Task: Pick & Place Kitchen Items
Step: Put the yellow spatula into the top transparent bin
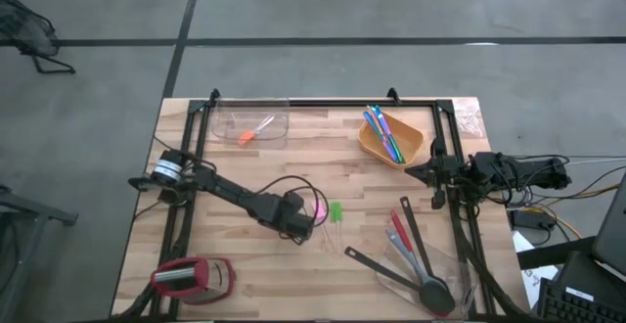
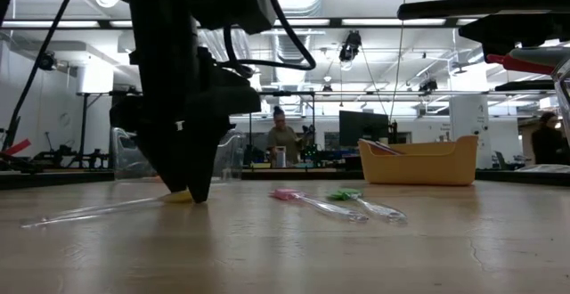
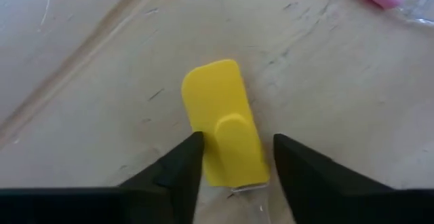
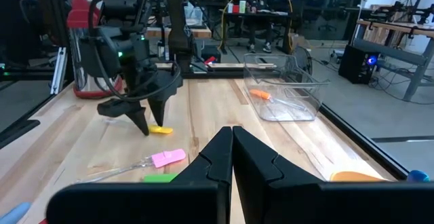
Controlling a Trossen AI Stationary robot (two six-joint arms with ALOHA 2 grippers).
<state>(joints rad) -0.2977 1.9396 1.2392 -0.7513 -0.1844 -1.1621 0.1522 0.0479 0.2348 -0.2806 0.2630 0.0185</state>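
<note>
The left gripper's fingers are around the spatula's wide yellow head [image 3: 230,139], so the robot should open them, move back and take hold of the narrow clear handle [image 2: 142,203] near the spatula's head.
A small yellow spatula head [image 3: 220,108] on a clear handle [image 2: 89,211] lies flat on the wooden table. My left gripper [image 3: 234,142] points down over it and is open, with one finger on each side of the head's handle end; I cannot tell whether either finger touches it. The right wrist view shows the yellow head [image 4: 161,130] just beside the fingertips [image 4: 142,125]. A pink piece [image 1: 320,208] and a green piece [image 1: 335,211] lie just to its right. My right gripper [image 1: 416,173] waits shut at the table's right edge.
A clear tub [image 1: 251,125] holding an orange piece stands at the far left. An orange tub [image 1: 391,139] with coloured sticks stands at the far right. Black spoons [image 1: 411,264] and a red spatula [image 1: 399,227] lie near right. A squat red-and-black object [image 1: 193,279] sits near left.
</note>
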